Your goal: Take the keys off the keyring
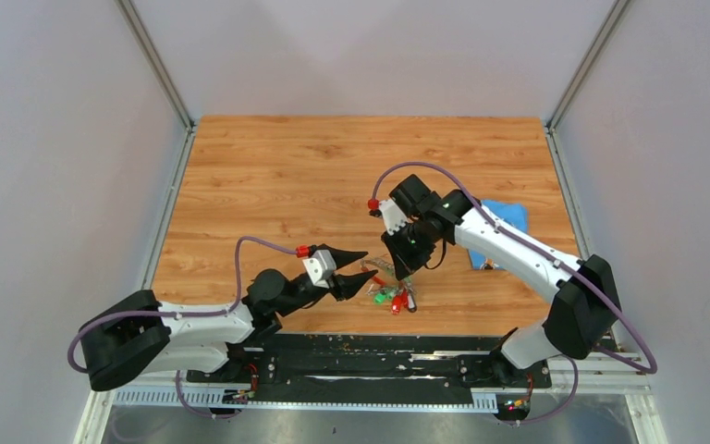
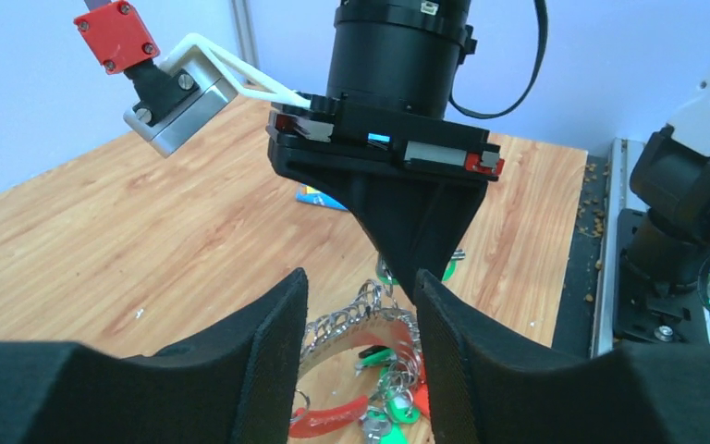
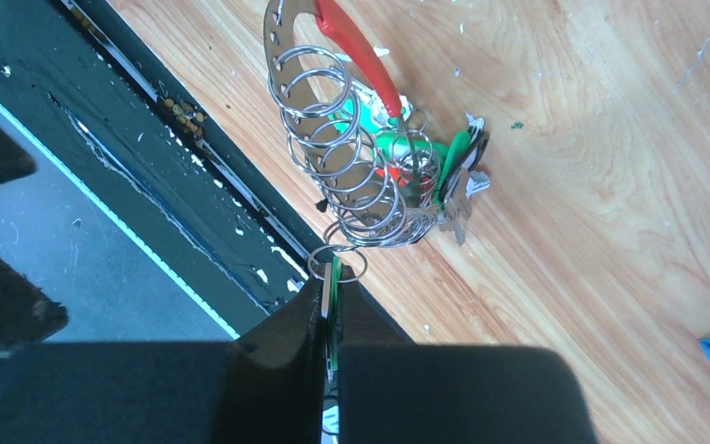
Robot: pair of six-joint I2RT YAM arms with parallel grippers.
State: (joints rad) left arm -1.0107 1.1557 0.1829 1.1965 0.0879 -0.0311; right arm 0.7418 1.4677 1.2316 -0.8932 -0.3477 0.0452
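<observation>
The green-headed key's small ring (image 3: 338,263) connects my right gripper to the loose keyring, so next my left gripper clamps the keyring's curved piece (image 2: 355,337) before I pull the key.
The keyring (image 3: 307,111) is a curved silvery strip with a red clip and several small rings hanging from it. A bunch of green- and red-headed keys (image 3: 444,176) hangs in the air below it. My right gripper (image 3: 331,294) is shut on one green-headed key, whose small ring (image 3: 337,264) still links to the bunch. In the left wrist view my left gripper (image 2: 359,282) is open, with its fingers on either side of the keyring (image 2: 356,326) and not gripping it. In the top view the left gripper (image 1: 359,270) and the right gripper (image 1: 401,270) meet over the keys (image 1: 394,297).
A blue cloth (image 1: 507,218) lies at the right, partly under the right arm. The black base rail (image 1: 370,356) runs just in front of the keys, along the table's near edge. Grey walls enclose the wooden table (image 1: 287,176).
</observation>
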